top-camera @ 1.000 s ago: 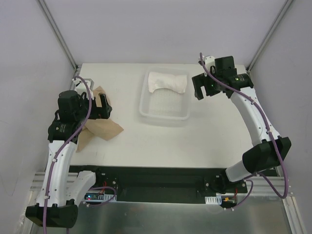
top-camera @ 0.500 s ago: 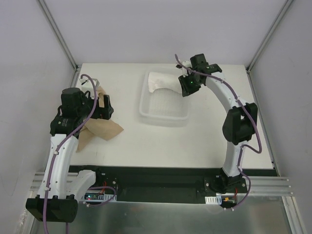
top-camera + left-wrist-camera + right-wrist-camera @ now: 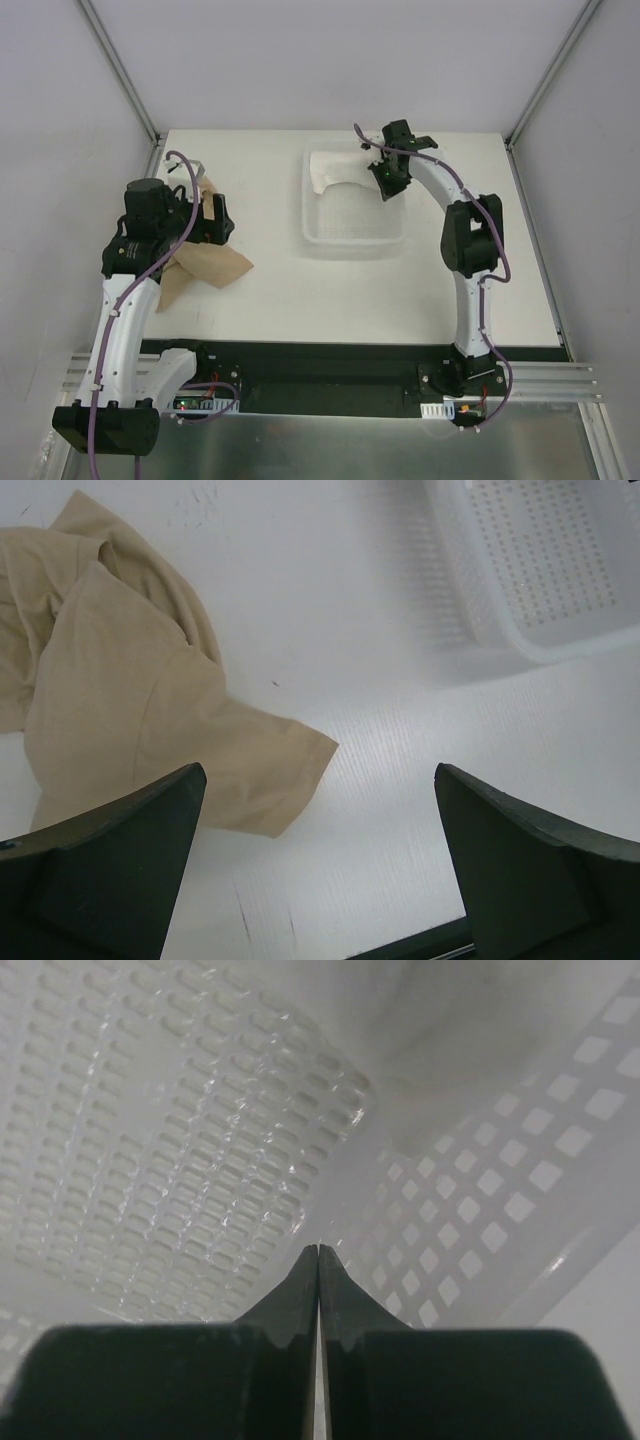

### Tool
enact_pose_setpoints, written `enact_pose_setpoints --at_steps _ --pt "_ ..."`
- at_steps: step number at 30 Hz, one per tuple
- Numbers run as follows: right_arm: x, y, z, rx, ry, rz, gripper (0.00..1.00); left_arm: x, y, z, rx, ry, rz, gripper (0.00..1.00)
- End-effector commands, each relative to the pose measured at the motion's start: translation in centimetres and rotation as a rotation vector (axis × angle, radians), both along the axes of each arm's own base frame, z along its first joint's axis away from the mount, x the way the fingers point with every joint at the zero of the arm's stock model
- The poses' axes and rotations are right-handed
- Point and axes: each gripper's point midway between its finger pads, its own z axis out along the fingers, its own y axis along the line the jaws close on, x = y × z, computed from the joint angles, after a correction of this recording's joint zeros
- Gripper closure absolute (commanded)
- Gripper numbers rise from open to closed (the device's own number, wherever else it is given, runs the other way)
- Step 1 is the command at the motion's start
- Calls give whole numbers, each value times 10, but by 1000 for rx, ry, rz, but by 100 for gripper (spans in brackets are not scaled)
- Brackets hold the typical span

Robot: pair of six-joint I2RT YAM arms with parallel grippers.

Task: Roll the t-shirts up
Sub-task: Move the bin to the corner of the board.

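The robot's closed right gripper is inside the basket next to its side point(image 3: 404, 212), so the robot should go on pushing toward the table's far corner point(image 3: 482, 152) until the middle is clear.
A crumpled tan t-shirt point(image 3: 205, 265) lies on the white table at the left; in the left wrist view the tan t-shirt point(image 3: 120, 680) fills the upper left. My left gripper point(image 3: 212, 222) hovers over its right edge, open with nothing between the fingers point(image 3: 110, 865). A white t-shirt point(image 3: 335, 168) lies bunched at the far end of the white mesh basket point(image 3: 355, 240). My right gripper point(image 3: 388, 185) reaches down into the basket's far right corner, beside that shirt. In the right wrist view the right gripper point(image 3: 317, 1250) is shut with nothing pinched, over the mesh floor point(image 3: 150, 1110), with white cloth point(image 3: 460, 1010) just ahead.
The basket's diamond-holed side wall point(image 3: 480, 1220) stands close to the right of my right fingertips. In the left wrist view a corner of the basket point(image 3: 540, 580) shows at the upper right. Grey walls and metal posts point(image 3: 120, 70) enclose the table.
My right arm swung left from beside the basket down into its far right corner and the gripper shut. The basket shifted to the right. The left arm barely moved.
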Motion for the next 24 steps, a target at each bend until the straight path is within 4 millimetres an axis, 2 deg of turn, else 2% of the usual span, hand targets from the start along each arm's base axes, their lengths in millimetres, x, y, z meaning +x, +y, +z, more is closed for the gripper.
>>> enact_pose_setpoints --at_steps 1,3,4,6,7,9,10,12,13,15,17,18,20,21,22,24 --pt "38 -74 5 -116 -80 -225 99 3 0 16 6 -32 -14 1" --pt "42 -90 7 -123 -88 -268 99 5 0 14 8 -23 -16 1" --pt "44 -107 5 -127 -84 -310 99 6 0 14 6 -20 -17 1" --pt "44 -125 6 -131 -81 -347 99 8 0 13 8 -16 -20 1" --pt "44 -145 6 -135 -78 -384 99 9 0 13 9 -12 -20 1" --pt "43 -164 6 -143 -73 -422 99 12 0 10 11 -2 -20 1" --pt "43 -185 5 -155 -71 -456 99 12 0 10 12 1 -19 1" --pt "42 -197 3 -170 -72 -469 99 15 0 7 8 13 -20 1" --pt "40 -226 3 -182 -71 -521 99 16 -1 8 5 15 -21 1" --pt "36 -255 0 -209 -66 -555 99 18 -1 6 2 23 -23 1" --pt "33 -271 4 -243 -72 -545 99 21 -2 6 0 28 -26 1" --pt "29 -271 16 -226 -79 -526 99 22 -2 6 0 28 -27 1" --pt "28 -238 36 -59 -86 -403 98 23 -3 8 -2 26 -31 1" --pt "17 -223 45 -1 -60 -328 81 24 -4 9 -4 26 -34 1" --pt "13 -196 73 132 -98 -245 67 25 -4 10 -3 22 -36 1" --pt "0 -170 95 222 -108 -175 44 25 -4 11 -4 20 -38 1"
